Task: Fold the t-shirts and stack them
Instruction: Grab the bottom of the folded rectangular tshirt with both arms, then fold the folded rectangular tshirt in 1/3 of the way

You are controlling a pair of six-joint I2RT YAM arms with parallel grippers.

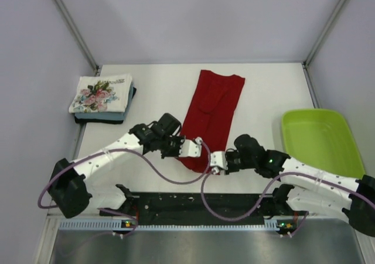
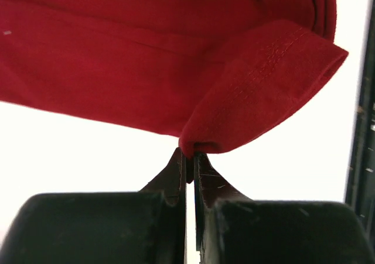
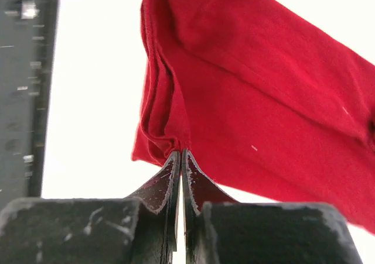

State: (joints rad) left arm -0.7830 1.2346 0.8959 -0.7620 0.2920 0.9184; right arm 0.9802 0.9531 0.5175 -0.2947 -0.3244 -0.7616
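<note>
My grippers are pinching both [image 3: 167, 136] near corners, and the red strip is lying flat ahead. My right gripper keeps folding its corner over until it reaches the strip's middle [image 1: 220, 110].
A deep red t-shirt [image 1: 211, 115] lies folded into a long strip down the middle of the table. My left gripper [image 1: 199, 142] is shut on its near left corner; in the left wrist view the red cloth [image 2: 176, 59] bunches right at the fingertips [image 2: 190, 156]. On the near right corner my right gripper [image 1: 217, 169] is shut too, with the red cloth [image 3: 246, 88] pinched at its tips [image 3: 180, 153]. At the back left sits a stack of folded t-shirts [image 1: 102, 98]: the white floral one [image 1: 99, 92] on top, light blue and dark ones under it.
A lime-green plastic tray [image 1: 321, 140] stands at the right side of the table. A black rail [image 1: 199, 205] with cables runs along the near edge between the arm bases. Grey walls close in the table at the back and sides.
</note>
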